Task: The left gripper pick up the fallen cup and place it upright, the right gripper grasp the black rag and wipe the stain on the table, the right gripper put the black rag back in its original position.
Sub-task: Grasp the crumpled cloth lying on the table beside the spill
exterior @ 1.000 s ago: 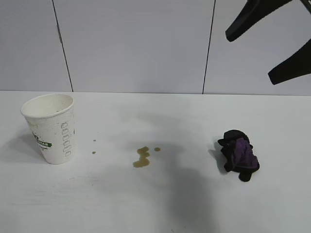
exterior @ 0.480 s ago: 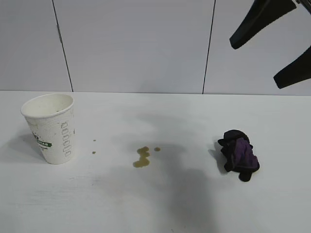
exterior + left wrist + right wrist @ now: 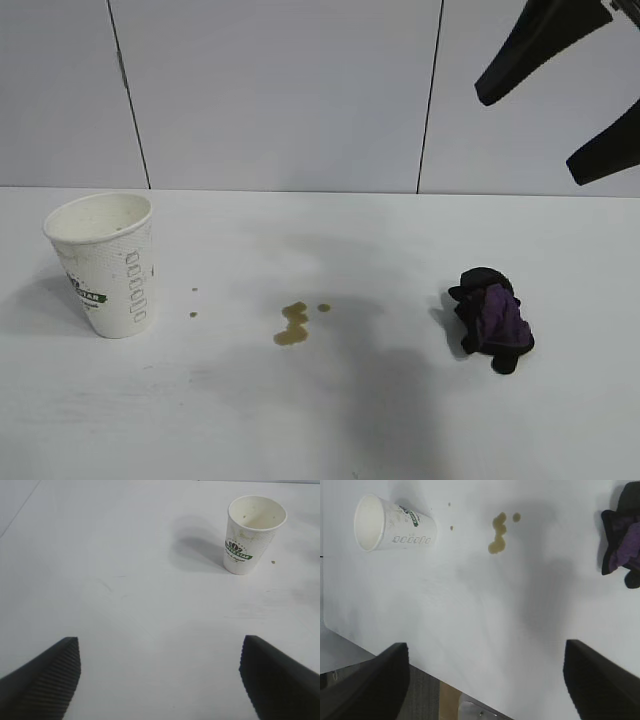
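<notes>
I expect the black rag to stay bunched when I lift it and wipe the stain, because the purple folds are gathered into a compact lump.
The white cup with the green band stands upright on the left of the table, mouth up. The brownish stain lies mid-table, and the black rag with its purple patch sits to the right of it. My right gripper hangs high above the rag, open and empty; its wrist view looks down on the cup, stain and rag past the right gripper. The left gripper is open and empty, well back from the cup, outside the exterior view.
Two tiny droplets lie between cup and stain. Grey wall panels close off the back. In the right wrist view the table's edge shows, with floor and a metal bracket below.
The right gripper has drifted slightly down and to the right in the exterior view. Cup, stain and rag have not moved.
</notes>
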{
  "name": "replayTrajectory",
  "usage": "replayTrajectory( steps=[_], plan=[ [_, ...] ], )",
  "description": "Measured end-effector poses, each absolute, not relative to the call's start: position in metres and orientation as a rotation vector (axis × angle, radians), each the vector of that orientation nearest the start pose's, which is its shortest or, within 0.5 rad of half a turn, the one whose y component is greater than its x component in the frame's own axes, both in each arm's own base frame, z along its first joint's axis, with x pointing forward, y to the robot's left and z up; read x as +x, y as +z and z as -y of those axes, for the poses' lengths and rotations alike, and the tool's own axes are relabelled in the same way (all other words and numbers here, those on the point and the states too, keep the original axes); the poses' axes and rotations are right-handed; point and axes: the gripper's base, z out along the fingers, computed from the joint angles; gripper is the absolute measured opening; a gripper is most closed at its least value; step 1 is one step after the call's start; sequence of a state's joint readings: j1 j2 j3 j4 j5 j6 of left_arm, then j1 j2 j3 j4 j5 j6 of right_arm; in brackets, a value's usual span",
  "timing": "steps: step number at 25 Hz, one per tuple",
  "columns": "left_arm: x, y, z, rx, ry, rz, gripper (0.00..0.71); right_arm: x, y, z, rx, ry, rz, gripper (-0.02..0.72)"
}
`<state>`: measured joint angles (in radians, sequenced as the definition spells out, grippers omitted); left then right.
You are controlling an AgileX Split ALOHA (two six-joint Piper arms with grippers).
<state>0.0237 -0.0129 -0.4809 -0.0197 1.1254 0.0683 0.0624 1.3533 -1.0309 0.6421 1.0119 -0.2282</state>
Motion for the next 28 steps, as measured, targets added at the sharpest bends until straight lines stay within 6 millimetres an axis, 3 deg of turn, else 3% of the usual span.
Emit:
replayTrajectory(
  steps=[5, 9, 19, 28],
  plan=[
    [-0.007, 0.267, 0.002, 0.064, 0.018, -2.114, 0.622, 0.256, 0.286, -0.05, -0.172, 0.548, -2.759, 0.578],
    [-0.008, 0.267, 0.002, 0.066, 0.017, -2.114, 0.622, 0.269, 0.264, -0.042, -0.192, 0.414, -2.838, 0.578],
    [-0.008, 0.267, 0.001, 0.117, -0.01, -2.112, 0.622, 0.313, 0.204, -0.04, -0.084, 0.348, -2.876, 0.578],
    [-0.008, 0.267, 0.001, 0.117, -0.01, -2.112, 0.622, 0.358, 0.196, -0.043, -0.005, 0.359, -2.855, 0.578]
  ],
)
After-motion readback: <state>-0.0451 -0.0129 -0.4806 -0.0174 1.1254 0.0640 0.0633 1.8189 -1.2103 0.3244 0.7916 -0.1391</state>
